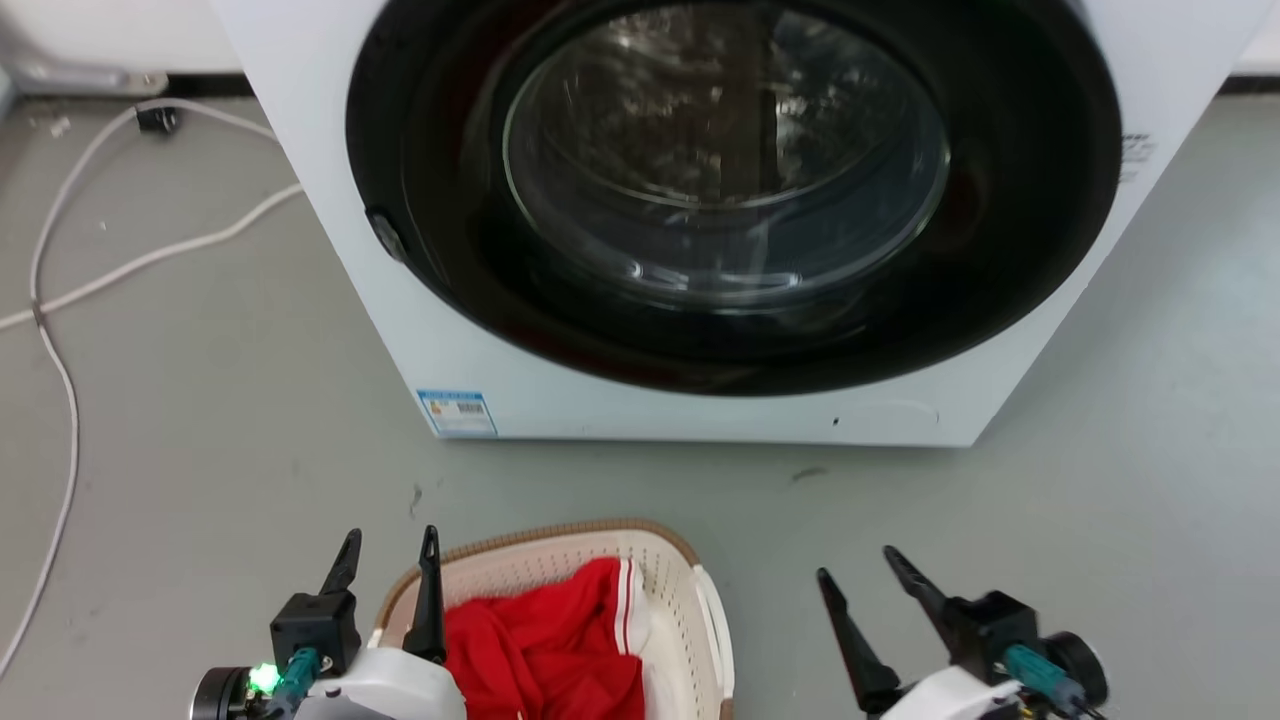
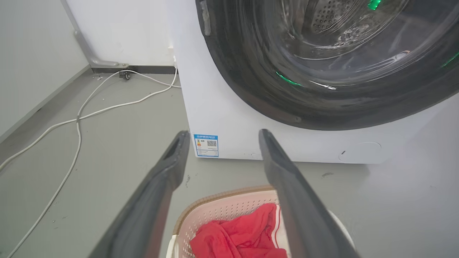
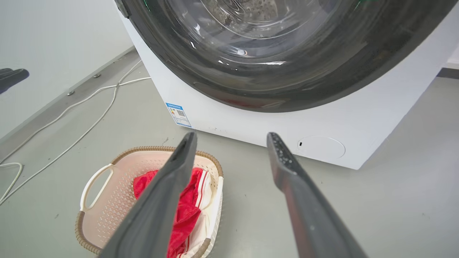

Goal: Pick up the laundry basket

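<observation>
I see the white handle (image 1: 715,626) filling a gap in the brown rim, so I expect the laundry basket (image 1: 528,570) to come up level and keep its shape when I lift it.
The laundry basket (image 1: 672,590) is cream-white with a brown braided rim and sits on the grey floor at the bottom of the head view, in front of the washing machine. A red garment with white stripes (image 1: 545,640) lies inside it. My left gripper (image 1: 390,545) hangs open over the basket's left rim, empty. My right gripper (image 1: 858,562) is open and empty to the basket's right, apart from it. In the left wrist view the basket (image 2: 229,208) lies below my left gripper (image 2: 223,133). In the right wrist view the basket (image 3: 111,193), with its white handle, lies left of my right gripper (image 3: 232,135).
A white washing machine (image 1: 560,380) with a dark round door (image 1: 730,190) stands just beyond the basket. White cables (image 1: 60,330) trail over the floor on the left. Bare grey floor (image 1: 1130,480) lies to the right.
</observation>
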You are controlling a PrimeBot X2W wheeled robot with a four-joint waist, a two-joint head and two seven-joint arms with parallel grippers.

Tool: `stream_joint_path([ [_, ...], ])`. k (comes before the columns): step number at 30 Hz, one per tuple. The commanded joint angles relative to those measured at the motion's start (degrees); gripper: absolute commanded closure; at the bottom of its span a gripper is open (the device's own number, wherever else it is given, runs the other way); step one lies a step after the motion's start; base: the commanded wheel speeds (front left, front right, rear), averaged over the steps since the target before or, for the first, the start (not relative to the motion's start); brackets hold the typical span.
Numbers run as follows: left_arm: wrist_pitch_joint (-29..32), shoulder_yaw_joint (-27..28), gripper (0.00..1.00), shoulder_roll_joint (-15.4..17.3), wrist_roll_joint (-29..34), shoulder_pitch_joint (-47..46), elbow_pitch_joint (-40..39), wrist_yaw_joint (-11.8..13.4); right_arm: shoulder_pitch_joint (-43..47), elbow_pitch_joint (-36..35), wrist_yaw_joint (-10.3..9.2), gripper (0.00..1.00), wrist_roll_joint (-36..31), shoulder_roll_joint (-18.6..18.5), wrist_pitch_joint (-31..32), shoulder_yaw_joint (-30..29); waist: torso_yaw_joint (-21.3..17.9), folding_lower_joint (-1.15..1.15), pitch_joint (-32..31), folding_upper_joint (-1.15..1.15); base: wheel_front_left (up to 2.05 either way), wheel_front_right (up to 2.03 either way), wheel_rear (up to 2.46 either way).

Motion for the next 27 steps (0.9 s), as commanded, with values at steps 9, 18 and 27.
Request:
stream_joint_path([
  [9,-0.15,2.48,0.00,0.29,-0.88,-3.98,5.30,-0.51,-8.13,9.06,-0.02,0.00,3.74,0.10,-0.94,4.82,0.80,0.00,9.63,0.00,0.00,0.00,0.00],
  [18,-0.15,4.83,0.00,1.47,-2.61,-9.85,14.52,-2.36,-18.73,20.33,-0.02,0.00,7.57,0.10,-1.83,9.60,1.07,0.00,18.89,0.00,0.00,0.00,0.00],
  [27,-0.15,5.21,0.00,5.33,-4.12,-17.55,27.25,-4.48,-29.42,29.79,-0.02,0.00,16.28,0.08,-1.55,20.11,-1.03,0.00,26.34,0.00,0.00,0.00,0.00],
])
